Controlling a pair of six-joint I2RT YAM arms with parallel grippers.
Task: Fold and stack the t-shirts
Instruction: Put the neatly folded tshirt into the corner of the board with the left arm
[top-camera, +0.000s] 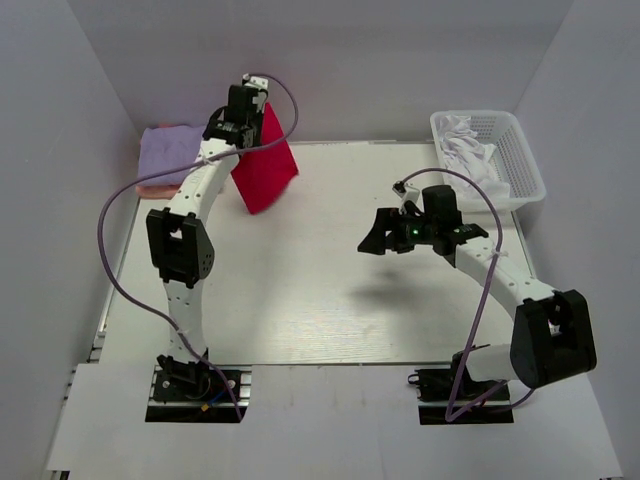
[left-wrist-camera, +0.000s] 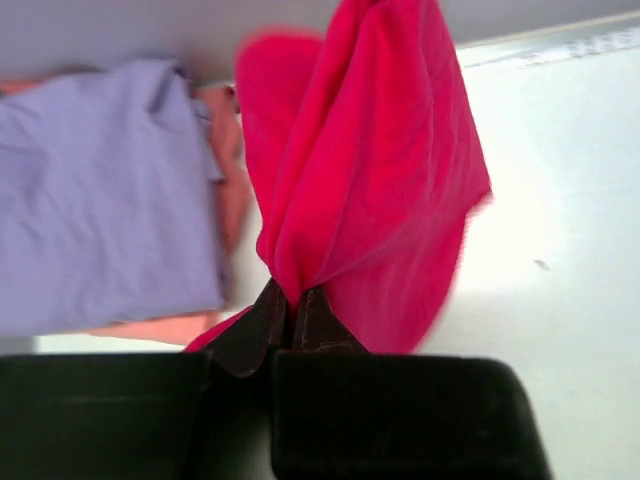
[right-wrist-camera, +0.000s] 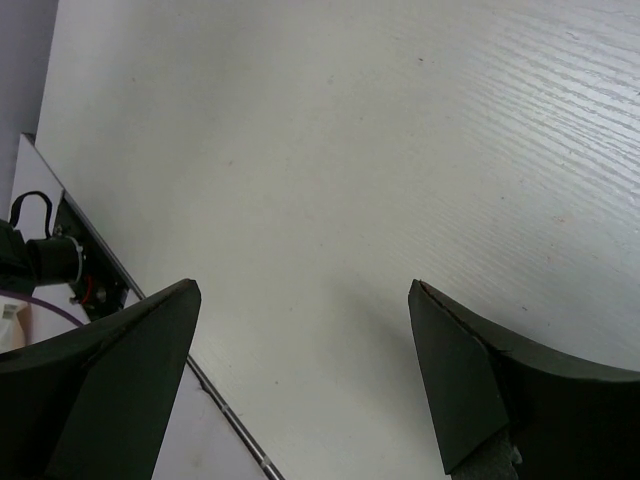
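Observation:
My left gripper keeps bringing over the red t-shirt, which hangs clear beside the lavender t-shirt's flat top, until it lies across that top.
A bright red t-shirt hangs bunched from my left gripper, lifted above the table's back left. In the left wrist view the jaws are pinched together on a fold of the red t-shirt, my left gripper shut on it. Left of it lies a folded lavender t-shirt on top of a salmon-pink t-shirt; both show in the wrist view too, lavender t-shirt over salmon-pink t-shirt. My right gripper hovers open over the table's right middle, with nothing between its fingers.
A white lattice basket with white cloth inside stands at the back right. Grey walls close in the white table on three sides. The table's near edge and a metal rail show in the right wrist view.

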